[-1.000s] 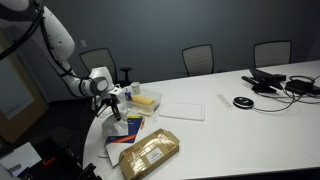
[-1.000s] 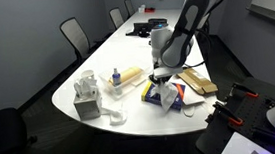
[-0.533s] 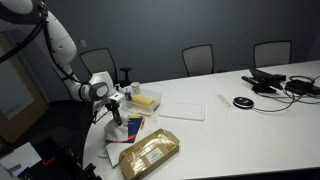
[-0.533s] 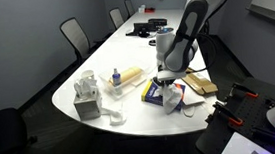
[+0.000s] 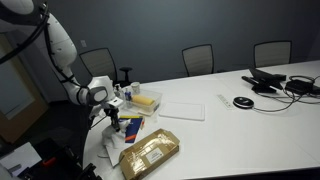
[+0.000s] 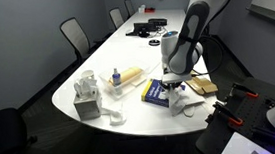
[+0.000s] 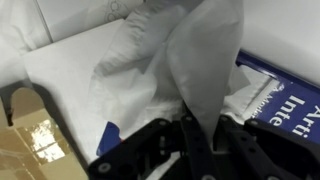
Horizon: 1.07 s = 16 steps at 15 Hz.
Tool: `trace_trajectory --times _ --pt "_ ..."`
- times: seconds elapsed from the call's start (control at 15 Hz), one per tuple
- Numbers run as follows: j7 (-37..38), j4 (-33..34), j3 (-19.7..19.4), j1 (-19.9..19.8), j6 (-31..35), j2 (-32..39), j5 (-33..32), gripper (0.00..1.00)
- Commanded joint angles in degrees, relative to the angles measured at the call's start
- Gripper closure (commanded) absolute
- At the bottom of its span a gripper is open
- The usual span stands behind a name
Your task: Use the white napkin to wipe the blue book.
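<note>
I should turn my gripper back and wipe the napkin across the book's cover (image 5: 134, 128) toward its other end, because most of the white napkin (image 7: 140, 75) lies past the blue book's edge.
My gripper (image 7: 196, 138) is shut on the white napkin (image 7: 185, 60), which bunches up between the fingers and spreads out rumpled below them. The blue book (image 7: 292, 98) shows at the right edge of the wrist view, partly under the napkin. In an exterior view the gripper (image 6: 176, 85) hangs low over the near end of the blue book (image 6: 156, 90), with the napkin (image 6: 186, 104) trailing onto the table edge. In the other exterior view the gripper (image 5: 113, 110) is beside the book (image 5: 133, 126).
A tan-gold cardboard box (image 5: 150, 152) lies next to the book, also seen in the wrist view (image 7: 35, 140). A flat white rectangle (image 5: 182, 108), a yellow item (image 5: 147, 99) and a tissue box (image 6: 86, 98) stand nearby. The table edge is close.
My gripper has dragged the napkin across the book toward the table's edge. More of the blue cover is now uncovered.
</note>
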Motion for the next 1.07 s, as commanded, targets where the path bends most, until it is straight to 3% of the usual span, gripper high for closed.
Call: trace_trajectory --times 0.0,0.53,1.0 --pt "0.1 -2.8 -0.9 0.4 -1.2 -2.1 1.2 0.97" --pt "0.0 1.7 -4.1 2.0 -1.8 -0.9 -0.2 0.97" --pt "0.6 4.7 -3.2 1.5 -0.3 -0.1 0.6 0.97"
